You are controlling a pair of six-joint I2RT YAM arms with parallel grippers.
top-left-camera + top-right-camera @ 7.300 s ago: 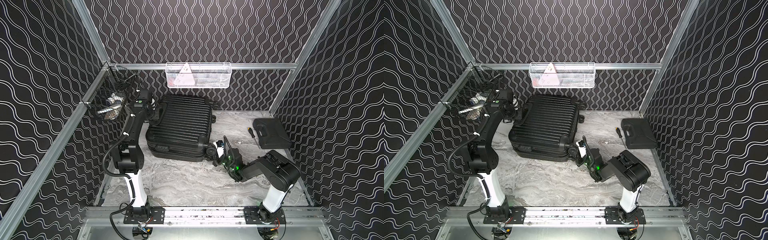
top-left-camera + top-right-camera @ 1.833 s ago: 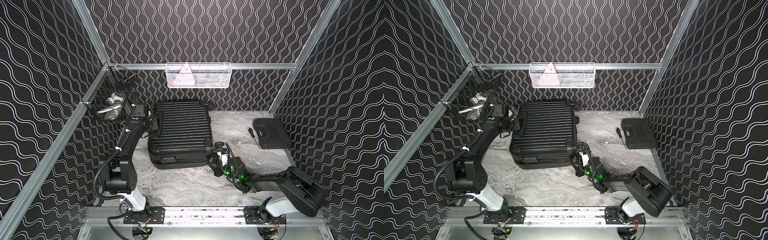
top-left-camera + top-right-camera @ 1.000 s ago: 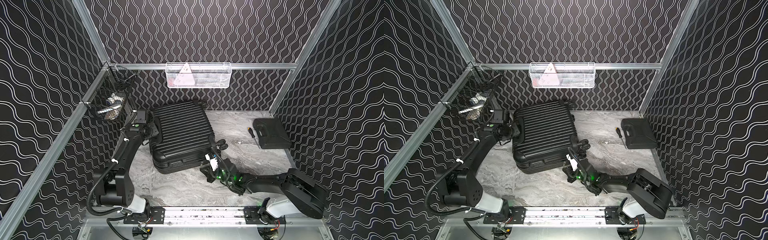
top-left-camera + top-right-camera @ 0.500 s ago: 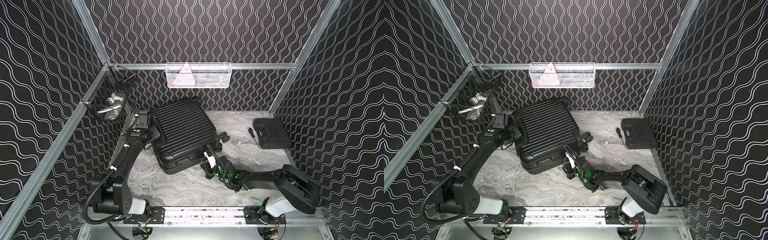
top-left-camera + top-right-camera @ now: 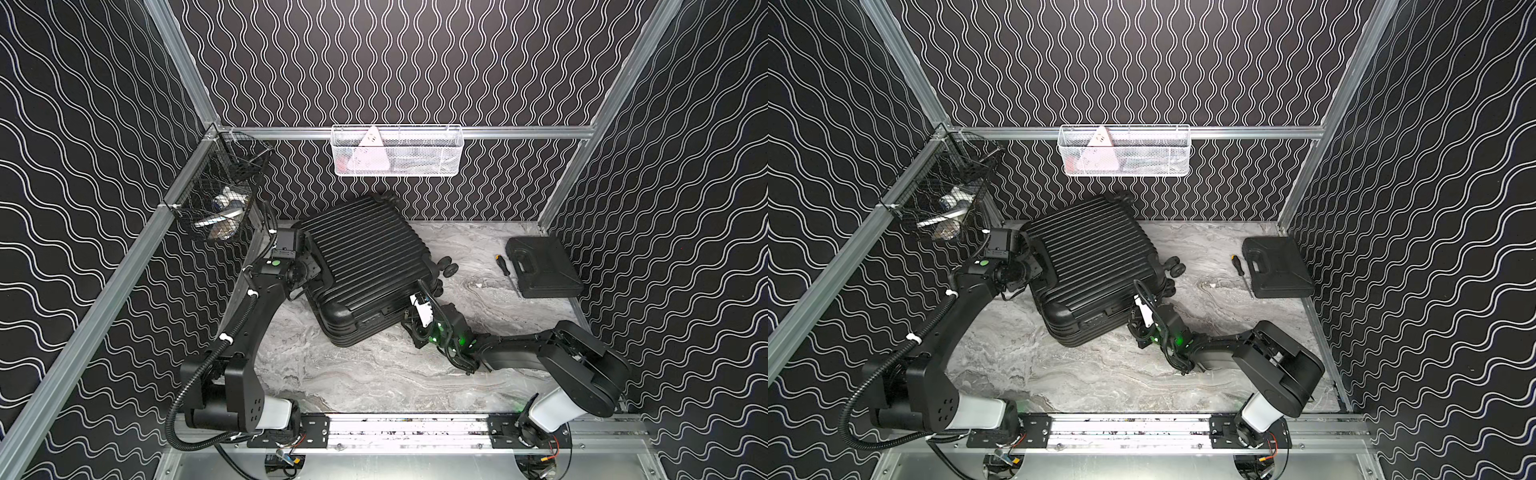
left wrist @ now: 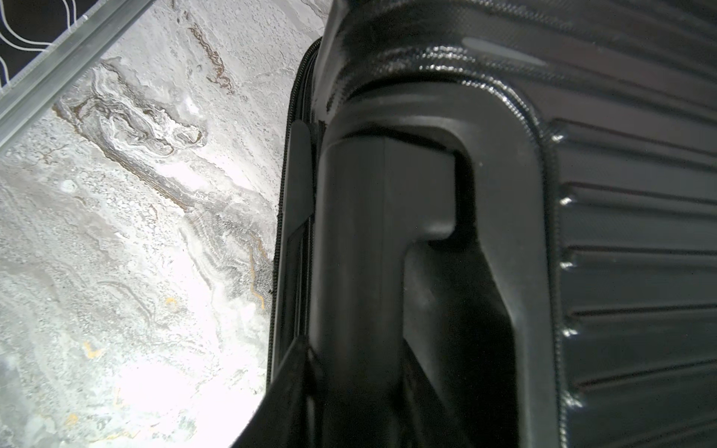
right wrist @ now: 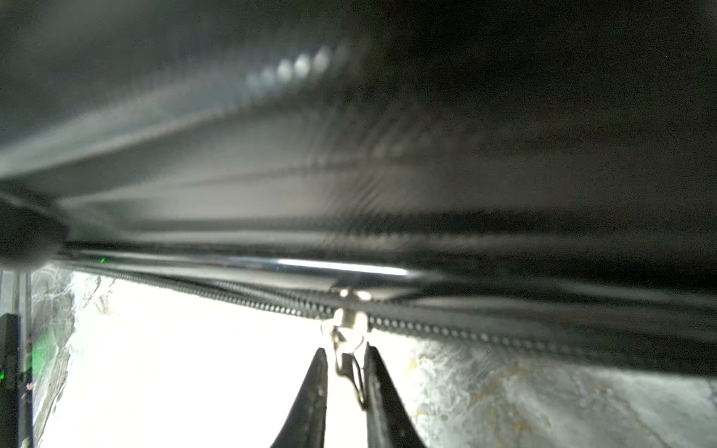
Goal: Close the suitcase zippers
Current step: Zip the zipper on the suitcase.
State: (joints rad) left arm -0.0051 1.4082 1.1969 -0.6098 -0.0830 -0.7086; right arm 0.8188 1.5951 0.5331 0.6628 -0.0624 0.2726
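The silver zipper pull (image 7: pixel 351 377) is hanging crooked between my right gripper's open fingers. I should grip it straight, close to its slider (image 7: pixel 348 332), before I pull it toward the suitcase's corner.
The black ribbed suitcase (image 5: pixel 365 257) (image 5: pixel 1088 253) lies flat and closed on the marble table, turned at an angle. My left gripper (image 5: pixel 309 270) (image 6: pixel 355 349) is shut on its side handle (image 6: pixel 357 252). The black zipper track (image 6: pixel 289 116) runs along the rim beside that handle. My right gripper (image 5: pixel 409 309) (image 7: pixel 344 351) is at the suitcase's near right edge. Its jaws stand slightly apart, and the silver zipper pull (image 7: pixel 349 341) hangs between them against one finger (image 7: pixel 378 388). The zipper track (image 7: pixel 465 335) looks joined on one side of the pull.
A flat black tool case (image 5: pixel 542 266) and a screwdriver (image 5: pixel 505 268) lie at the right back. A white wire basket (image 5: pixel 397 151) hangs on the back wall, and a black wire basket (image 5: pixel 220 208) hangs at the left wall. The suitcase wheels (image 5: pixel 449 266) stick out to the right.
The suitcase has turned counter-clockwise, with the handle side drawn forward by my left arm. My right gripper followed its edge, and its jaws have parted slightly around the zipper pull.
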